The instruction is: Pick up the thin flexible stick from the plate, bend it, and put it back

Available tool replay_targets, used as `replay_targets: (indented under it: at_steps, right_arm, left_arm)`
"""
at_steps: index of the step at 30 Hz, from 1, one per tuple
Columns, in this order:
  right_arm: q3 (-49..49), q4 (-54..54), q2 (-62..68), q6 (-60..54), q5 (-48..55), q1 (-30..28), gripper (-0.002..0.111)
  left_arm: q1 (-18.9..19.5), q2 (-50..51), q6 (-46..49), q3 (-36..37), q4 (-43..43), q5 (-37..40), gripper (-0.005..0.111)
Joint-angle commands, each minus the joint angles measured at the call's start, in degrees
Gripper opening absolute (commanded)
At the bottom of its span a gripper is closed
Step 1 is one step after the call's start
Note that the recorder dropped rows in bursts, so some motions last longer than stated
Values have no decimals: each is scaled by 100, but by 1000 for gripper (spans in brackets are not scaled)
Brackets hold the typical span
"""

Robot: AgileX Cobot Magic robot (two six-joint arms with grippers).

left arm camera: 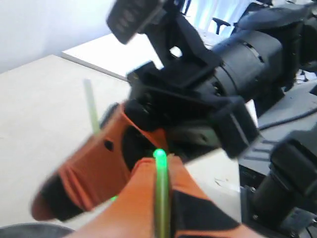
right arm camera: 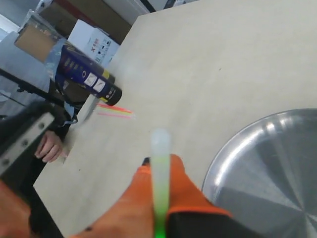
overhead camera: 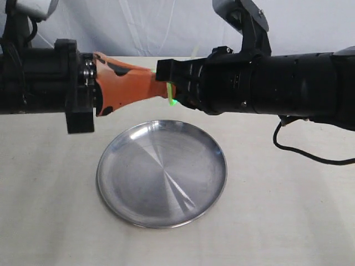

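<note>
The stick is glowing at its bend but is still dull inside the left gripper's fingers (left arm camera: 162,206), so the robot should open them, let the stick straighten, and bend a different part of it.
The thin flexible stick (overhead camera: 170,93) hangs in the air above the far rim of the plate (overhead camera: 161,173), its lower tip glowing bright green. Both arms meet there, the left one coming from the left and the right one from the right. My left gripper (left arm camera: 161,171) is shut on the stick (left arm camera: 161,198), which runs between its orange fingers to a glowing tip. A paler end of the stick (left arm camera: 90,105) sticks up beside the other gripper's orange fingers (left arm camera: 94,163). My right gripper (right arm camera: 159,173) is shut on the stick (right arm camera: 160,163), with the bare plate (right arm camera: 270,168) below it.
In the right wrist view a dark blue can (right arm camera: 89,77) lies near the table's far edge, with thin pink and orange sticks (right arm camera: 116,111) beside it. A white box (right arm camera: 91,37) and a person's hand (right arm camera: 49,146) lie past that edge.
</note>
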Motion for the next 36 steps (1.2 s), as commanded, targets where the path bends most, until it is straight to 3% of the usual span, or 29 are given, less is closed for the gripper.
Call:
replay_targets:
  at_steps: [1, 11, 17, 22, 31, 36]
  right_arm:
    - [-35, -25, -98, -37, 1060, 99, 0]
    - [-35, -25, -98, -54, 529, 99, 0]
    - [-35, -25, -257, -196, -525, 99, 0]
    - [-35, -25, -285, -328, -708, 99, 0]
    - [-35, -25, -285, -339, -549, 99, 0]
    - [-35, -181, -285, -339, -507, 99, 0]
  left_arm:
    - [-3, 68, -30, 0, -64, -1042, 0]
    - [-3, 68, -204, 0, -64, -1189, 0]
    - [10, 68, -1606, 0, 1737, -1057, 0]
    - [10, 68, -1650, 0, 1769, -704, 0]
    - [10, 68, -2977, 0, 2566, 0, 0]
    - [10, 68, -3346, 0, 2774, 37, 18]
